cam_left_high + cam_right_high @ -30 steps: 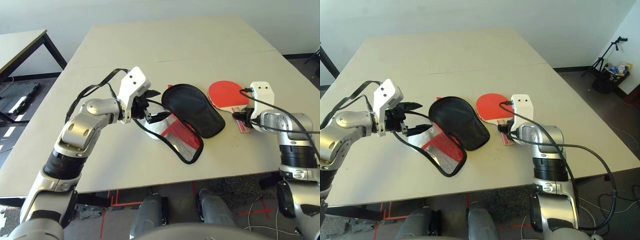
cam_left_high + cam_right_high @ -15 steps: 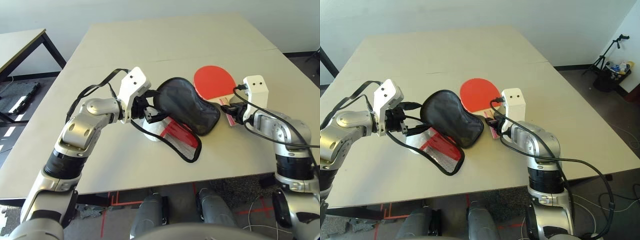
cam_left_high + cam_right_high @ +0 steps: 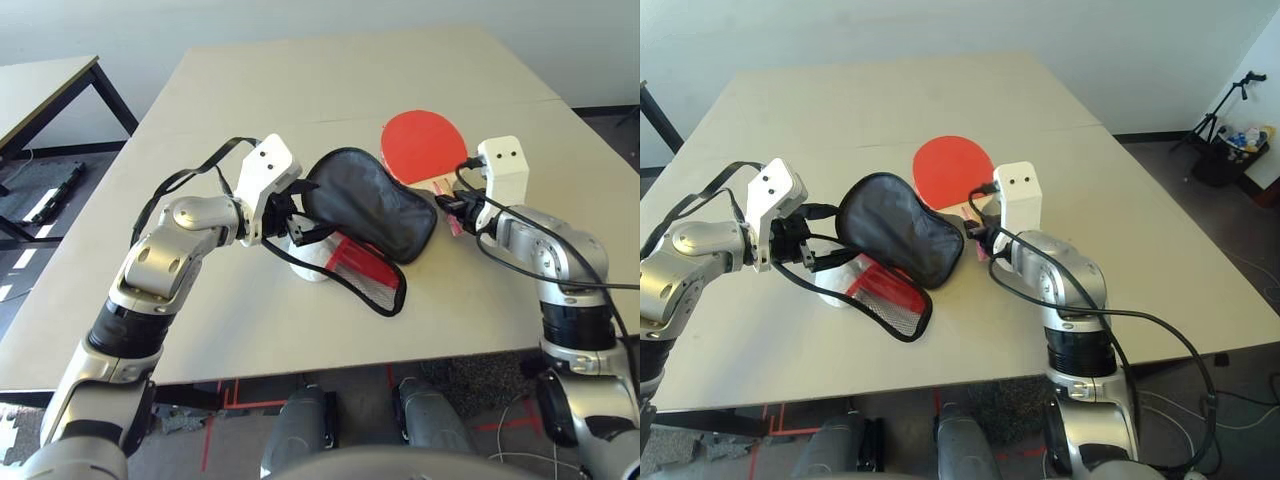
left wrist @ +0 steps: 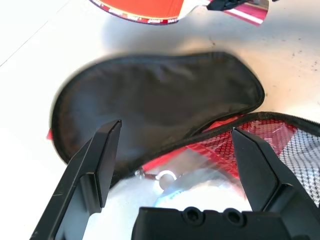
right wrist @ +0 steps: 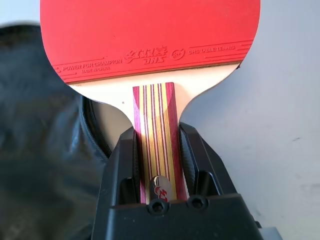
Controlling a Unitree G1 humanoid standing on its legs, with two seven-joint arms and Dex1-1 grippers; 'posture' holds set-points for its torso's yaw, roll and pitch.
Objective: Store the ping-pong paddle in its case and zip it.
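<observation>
Next, my right gripper swings the paddle in line over the case's black half (image 3: 370, 203), since it slants against the case, its red side (image 3: 424, 147) past the case's far edge.
My right gripper (image 3: 452, 208) is shut on the pale striped handle (image 5: 155, 135) of the ping-pong paddle (image 3: 422, 146). The round red face is lifted off the table, just past the far right edge of the case (image 3: 365, 200). The case lies unzipped at the table's middle. Its black half lies beside the red mesh half (image 3: 360, 268). At the case's left side my left gripper (image 3: 300, 215) is open, its fingers (image 4: 102, 155) wide apart over the zip edge. I cannot tell whether they touch it.
A small white lumpy bag (image 3: 312, 262) sits under the case's near left side. The table's (image 3: 300, 90) far half lies beyond a seam. Another table (image 3: 40, 90) stands off to the left, and a tripod (image 3: 1225, 110) on the floor at right.
My right gripper has carried the paddle up off the table, farther away and leftward to the case's edge. The black half has bunched leftward. My left arm has held still.
</observation>
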